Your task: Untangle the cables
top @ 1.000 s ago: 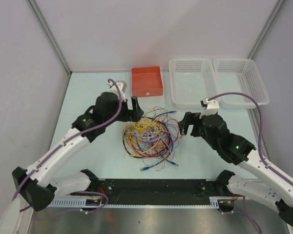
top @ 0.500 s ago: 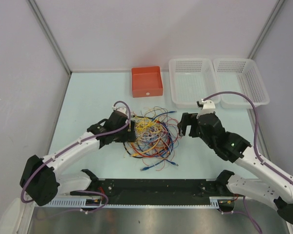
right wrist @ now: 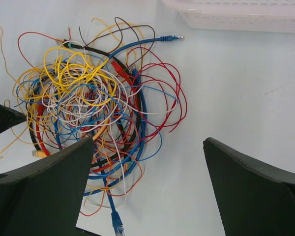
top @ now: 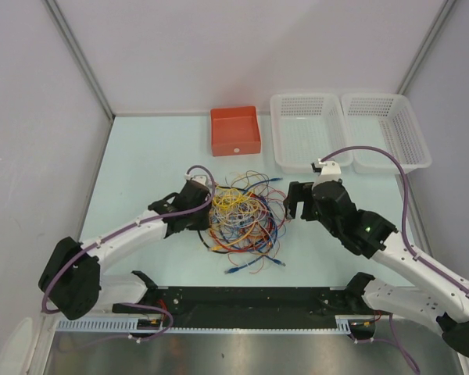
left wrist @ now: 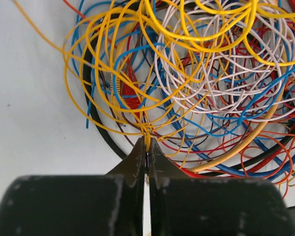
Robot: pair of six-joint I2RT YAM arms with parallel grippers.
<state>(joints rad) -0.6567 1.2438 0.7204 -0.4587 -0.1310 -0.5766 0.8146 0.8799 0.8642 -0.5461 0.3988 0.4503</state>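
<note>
The yellow strands of cable [top: 233,195] are holding open, rounded loops atop the heap [top: 224,204], so the yellow pieces will stay curled when I pick them up and carry them.
The cables [top: 242,219] lie in one tangled heap of yellow, white, blue, red, orange and black wire in the middle of the table. My left gripper [top: 205,215] sits low at the heap's left edge. In the left wrist view, the left gripper [left wrist: 147,142] is shut, pinching a few thin yellow strands of the cables [left wrist: 211,83] at its tips. My right gripper [top: 295,199] hovers just right of the heap, open. Between the wide-apart jaws of that right gripper [right wrist: 148,142] there are cables on the left and bare table on the right, with the rest of the cables [right wrist: 88,103] up and to the left.
A red-orange box [top: 235,130] stands behind the heap. Two white mesh baskets [top: 306,131] [top: 385,130] stand at the back right; one basket's rim [right wrist: 236,14] shows in the right wrist view. Blue plug ends [top: 275,263] trail toward the black front rail [top: 250,301].
My left arm has come down and forward to the heap's left edge, and its jaws have closed on yellow strands. The right arm has barely shifted.
</note>
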